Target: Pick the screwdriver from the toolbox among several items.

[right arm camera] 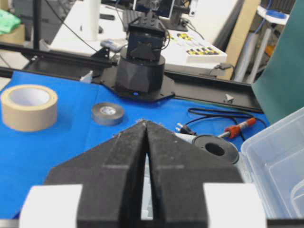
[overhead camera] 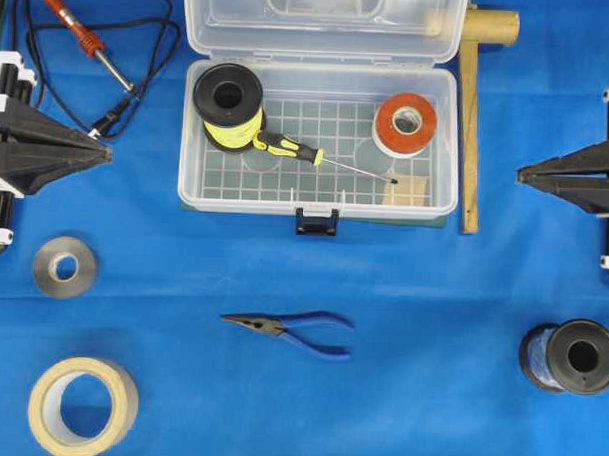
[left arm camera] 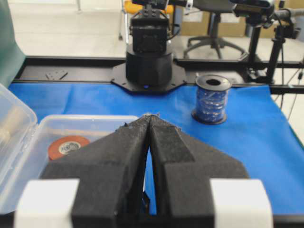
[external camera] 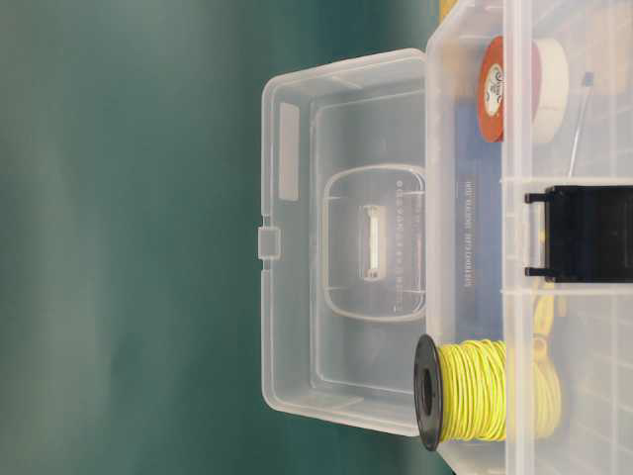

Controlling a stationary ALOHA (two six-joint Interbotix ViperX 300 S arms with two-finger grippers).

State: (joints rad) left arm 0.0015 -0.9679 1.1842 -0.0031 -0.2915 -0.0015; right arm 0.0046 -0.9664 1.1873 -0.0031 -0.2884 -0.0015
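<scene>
My right gripper is on its way into the open toolbox (overhead camera: 323, 129), and the screwdriver handle's shaft end (overhead camera: 306, 153) is clear of the yellow wire spool. The gripper should continue to go in and close across that end of the handle.
The screwdriver (overhead camera: 287, 147), with a yellow-and-black handle and a thin silver shaft, lies flat inside the open clear toolbox (overhead camera: 315, 203), its tip pointing right. In the table-level view its shaft (external camera: 577, 124) shows through the toolbox wall (external camera: 465, 247). My left gripper (overhead camera: 109, 153) is shut and empty, well left of the box. My right gripper (overhead camera: 519, 175) is shut and empty, right of the box. Both wrist views show shut jaws, left (left arm camera: 149, 116) and right (right arm camera: 146, 122); the screwdriver is hidden in both.
In the box are a yellow wire spool (overhead camera: 229, 105), an orange tape roll (overhead camera: 405, 123) and a wooden block (overhead camera: 406, 190). On the cloth lie blue-handled pliers (overhead camera: 296, 330), a soldering iron (overhead camera: 86, 35), grey tape (overhead camera: 65, 267), masking tape (overhead camera: 83, 405), a blue wire spool (overhead camera: 570, 355) and a wooden mallet (overhead camera: 472, 114).
</scene>
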